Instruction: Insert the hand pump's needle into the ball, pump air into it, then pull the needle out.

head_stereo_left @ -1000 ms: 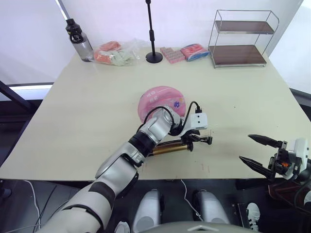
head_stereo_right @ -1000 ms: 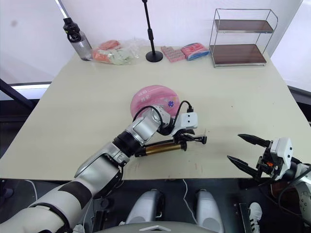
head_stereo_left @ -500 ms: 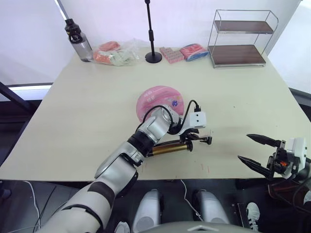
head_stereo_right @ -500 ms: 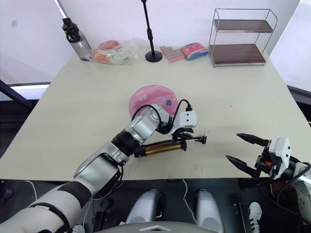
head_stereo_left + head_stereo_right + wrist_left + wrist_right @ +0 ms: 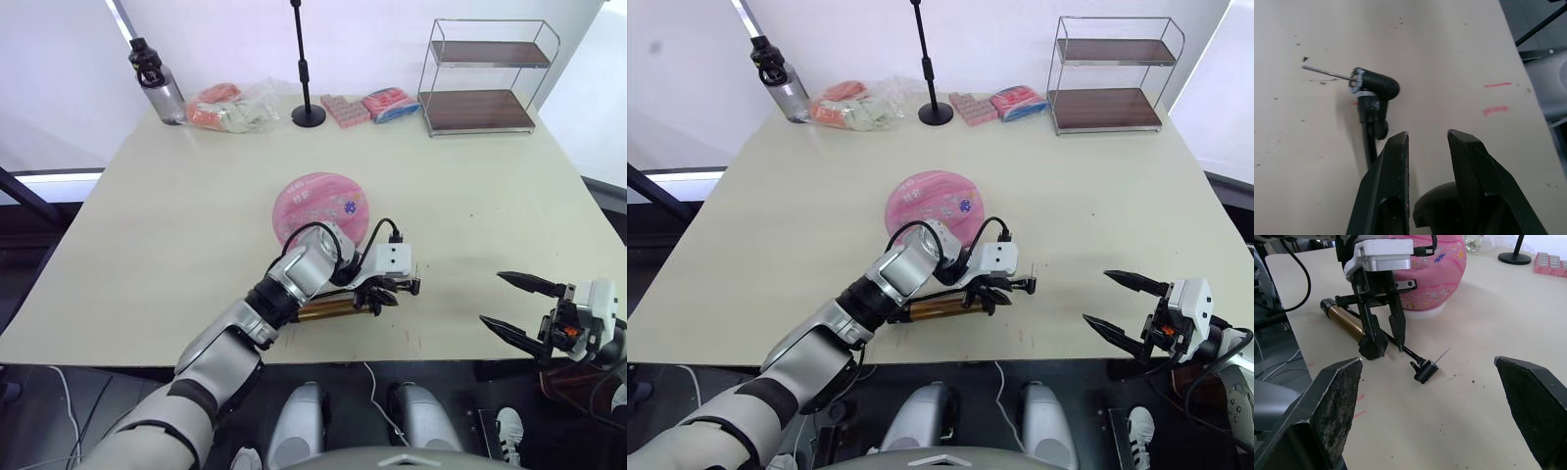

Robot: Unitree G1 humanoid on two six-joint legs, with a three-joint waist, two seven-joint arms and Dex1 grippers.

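Note:
The thin length of the hose (image 5: 1409, 352) runs into the fitting's end (image 5: 1421, 361), so the hose should bend and trail behind when the robot carries the black fitting to the ball.
The flattened pink ball (image 5: 321, 201) lies mid-table, stickers up. In front of it lies the gold hand pump (image 5: 323, 311), its thin hose running right to the black fitting (image 5: 415, 286). The needle (image 5: 1327, 72) sticks out of that fitting (image 5: 1374, 87) and lies bare on the table, apart from the ball. My left gripper (image 5: 377, 299) is down on the pump's right end, and its fingers (image 5: 1393, 176) are open at the black end cap. My right gripper (image 5: 492, 298) hangs wide open over the table's near right part, holding nothing.
Along the far edge stand a dark water bottle (image 5: 157, 83), a bag of packets (image 5: 230, 108), a black pole stand (image 5: 307, 69), pink packets (image 5: 367, 106) and a wire two-tier shelf (image 5: 480, 78). Small red marks dot the table near the pump.
My left gripper has drawn slightly toward me, with the pump shifting along. The right gripper has stayed in place.

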